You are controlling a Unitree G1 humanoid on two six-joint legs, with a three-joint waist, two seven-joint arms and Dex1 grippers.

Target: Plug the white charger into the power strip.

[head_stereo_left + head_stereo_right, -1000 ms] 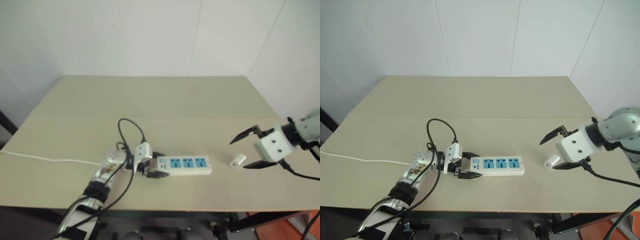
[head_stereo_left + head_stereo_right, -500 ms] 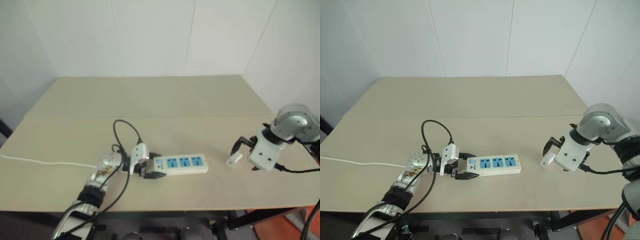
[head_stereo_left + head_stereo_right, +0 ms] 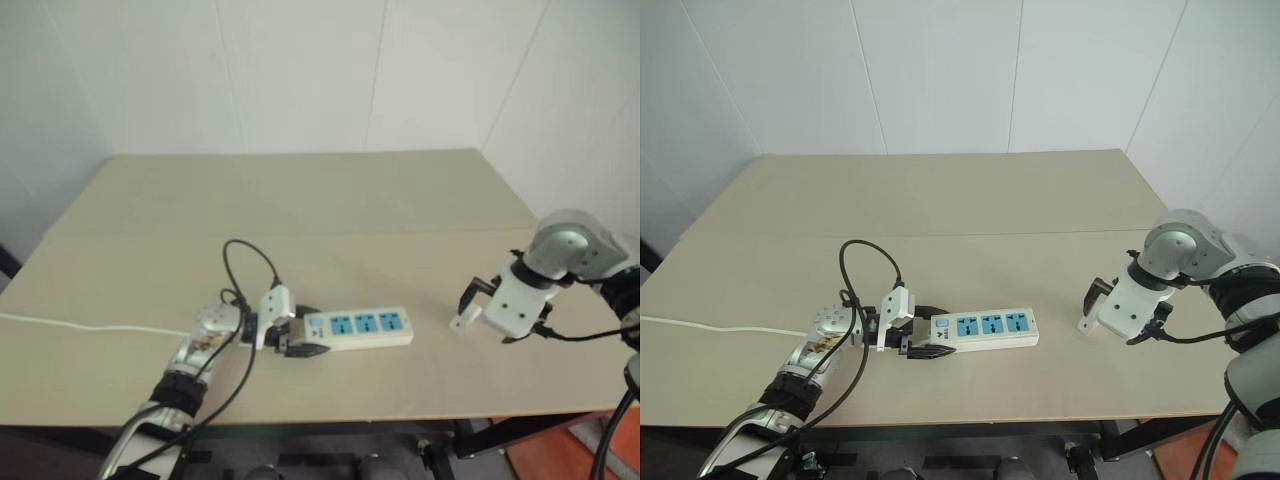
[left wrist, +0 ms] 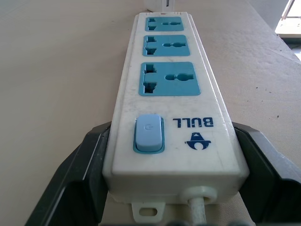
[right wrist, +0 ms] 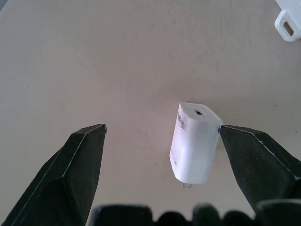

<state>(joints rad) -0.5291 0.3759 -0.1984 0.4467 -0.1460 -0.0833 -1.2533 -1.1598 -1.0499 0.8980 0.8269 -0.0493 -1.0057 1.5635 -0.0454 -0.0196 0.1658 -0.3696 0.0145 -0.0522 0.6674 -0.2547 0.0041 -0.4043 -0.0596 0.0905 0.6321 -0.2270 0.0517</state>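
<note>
I expect the white charger to stand upright with its port up when I push it in, because the white charger's prong (image 5: 187, 185) sticks out of the end opposite its port.
The power strip (image 3: 360, 327), a long white bar with three blue sockets, lies near the table's front middle. My left gripper (image 3: 308, 332) is shut on its switch end, one black finger on each long side (image 4: 89, 165). The white charger (image 5: 195, 141) lies on the table to the strip's right (image 3: 464, 318). My right gripper (image 5: 161, 129) points down over it and is open. The charger sits between its two fingers, close against one finger (image 5: 249, 150) and well apart from the other.
The strip's thin white cord (image 3: 80, 325) runs off the table's left edge. A black cable (image 3: 250, 265) loops up from my left wrist. The strip's far end (image 5: 288, 21) shows beyond the charger. Bare tabletop (image 3: 330, 200) stretches back to the wall.
My right gripper turned from sideways to pointing down and sank over the charger, so its fingers now straddle it. The left gripper and strip stayed put; the camera shifted slightly.
</note>
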